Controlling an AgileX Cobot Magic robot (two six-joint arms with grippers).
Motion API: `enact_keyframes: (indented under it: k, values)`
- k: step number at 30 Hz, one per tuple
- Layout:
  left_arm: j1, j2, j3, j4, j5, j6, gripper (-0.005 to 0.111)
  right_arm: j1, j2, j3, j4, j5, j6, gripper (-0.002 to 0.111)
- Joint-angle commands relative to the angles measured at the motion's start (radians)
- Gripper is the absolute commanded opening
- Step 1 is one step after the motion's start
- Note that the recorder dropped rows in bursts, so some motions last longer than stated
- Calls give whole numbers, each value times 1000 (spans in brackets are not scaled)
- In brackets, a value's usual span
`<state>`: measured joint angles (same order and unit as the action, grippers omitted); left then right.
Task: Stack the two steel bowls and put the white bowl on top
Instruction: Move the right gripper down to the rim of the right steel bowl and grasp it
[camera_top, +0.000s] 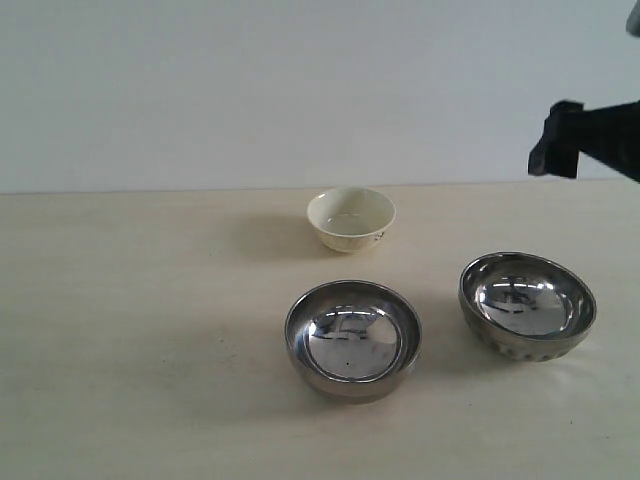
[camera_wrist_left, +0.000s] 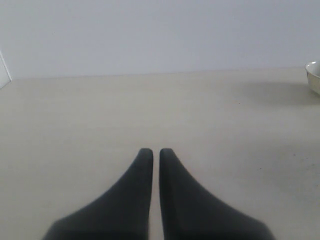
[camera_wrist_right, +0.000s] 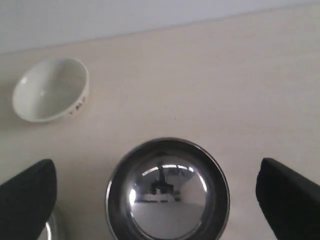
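Note:
My gripper will lower the right steel bowl, and I expect it to nest deep inside the left steel bowl's empty opening, which is about as wide.
The white bowl stands upright at the back middle of the table. In front of it sits the smooth steel bowl, and to the right the fluted steel bowl; all three are apart. My right gripper hangs high above the table's right side. In the right wrist view it is wide open, with the fluted steel bowl below, between the fingers, and the white bowl further off. My left gripper is shut and empty over bare table; the white bowl's rim shows at that view's edge.
The cream tabletop runs back to a plain pale wall. A sliver of the smooth steel bowl shows beside one right finger. The left arm is out of the exterior view.

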<state>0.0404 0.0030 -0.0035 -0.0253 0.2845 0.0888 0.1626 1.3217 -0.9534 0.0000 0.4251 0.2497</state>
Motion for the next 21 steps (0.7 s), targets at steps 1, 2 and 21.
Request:
enact_keyframes:
  k: [1, 2, 21]
  values:
    - [3, -3, 3, 0, 1, -11, 4, -3, 114, -6, -89, 53, 67, 101]
    - [3, -3, 3, 0, 1, -11, 4, -3, 134, -6, -99, 59, 73, 101]
    - [3, -3, 3, 0, 1, -11, 4, -3, 395, -6, -198, 42, 92, 101]
